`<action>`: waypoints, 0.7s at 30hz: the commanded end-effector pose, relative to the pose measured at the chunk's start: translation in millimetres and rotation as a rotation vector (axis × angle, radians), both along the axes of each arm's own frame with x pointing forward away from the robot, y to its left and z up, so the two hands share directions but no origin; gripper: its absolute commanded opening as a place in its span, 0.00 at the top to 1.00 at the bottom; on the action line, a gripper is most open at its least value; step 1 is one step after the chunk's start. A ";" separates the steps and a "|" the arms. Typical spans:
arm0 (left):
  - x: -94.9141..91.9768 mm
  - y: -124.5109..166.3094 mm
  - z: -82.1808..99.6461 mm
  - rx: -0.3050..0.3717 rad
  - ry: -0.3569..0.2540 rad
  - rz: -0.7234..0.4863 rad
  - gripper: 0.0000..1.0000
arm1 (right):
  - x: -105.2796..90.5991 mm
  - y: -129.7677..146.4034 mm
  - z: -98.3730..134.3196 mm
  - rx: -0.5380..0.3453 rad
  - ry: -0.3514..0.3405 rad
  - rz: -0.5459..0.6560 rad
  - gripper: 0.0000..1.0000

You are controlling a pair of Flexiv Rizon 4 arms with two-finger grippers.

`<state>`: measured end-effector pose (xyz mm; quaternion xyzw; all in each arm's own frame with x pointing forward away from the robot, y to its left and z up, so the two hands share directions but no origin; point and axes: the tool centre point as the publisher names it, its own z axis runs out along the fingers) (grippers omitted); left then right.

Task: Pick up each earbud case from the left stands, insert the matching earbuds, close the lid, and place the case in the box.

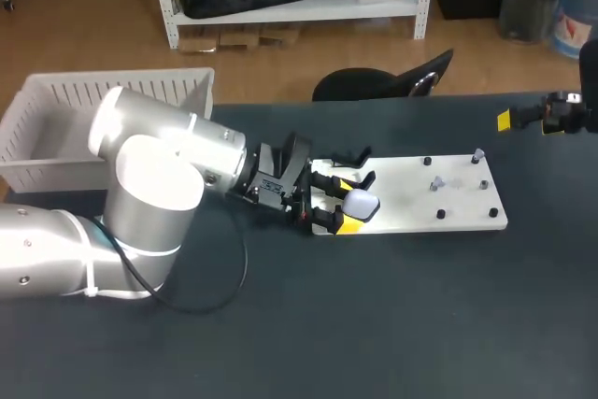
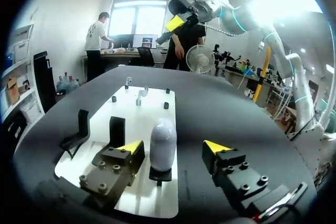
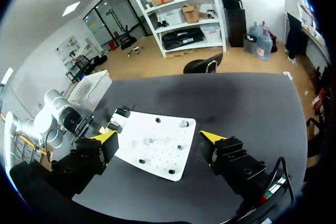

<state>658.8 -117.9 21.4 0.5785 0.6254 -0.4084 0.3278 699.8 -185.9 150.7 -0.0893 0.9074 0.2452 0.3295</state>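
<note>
The shut white earbud case [image 1: 362, 204] should have empty sockets inside when I swing its lid open, since the pale earbuds [image 1: 437, 183] are sitting out among the black pegs.
A white earbud case [image 1: 361, 203] stands upright on a black stand at the left end of the white board [image 1: 411, 207]. My left gripper [image 1: 342, 203] is open around it. In the left wrist view the case [image 2: 163, 141] sits between the yellow fingertips [image 2: 131, 147], close to one and clearly apart from the other. Two other black stands [image 2: 79, 128] beside it are empty. Small pale earbuds [image 1: 435, 183] sit among black pegs at the board's right end. My right gripper [image 1: 528, 121] hangs open and empty, high over the table's far right; its wrist view [image 3: 158, 137] looks down on the board [image 3: 157, 150].
A white slatted box [image 1: 56, 109] stands at the table's back left, behind my left arm. Dark tabletop [image 1: 392, 324] lies open in front of the board and to its right.
</note>
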 end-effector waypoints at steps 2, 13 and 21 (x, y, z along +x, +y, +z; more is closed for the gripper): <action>2.3 -1.7 -3.5 -0.002 0.002 -0.002 0.34 | 0.2 -0.1 -0.2 0.000 0.000 0.000 0.00; 6.1 -2.8 -7.4 -0.011 0.009 0.001 0.52 | 0.2 -0.1 -0.2 0.000 0.000 0.000 0.00; 5.3 -4.9 -6.3 -0.008 0.007 -0.007 0.55 | 0.2 -0.1 -0.2 0.000 0.000 0.000 0.00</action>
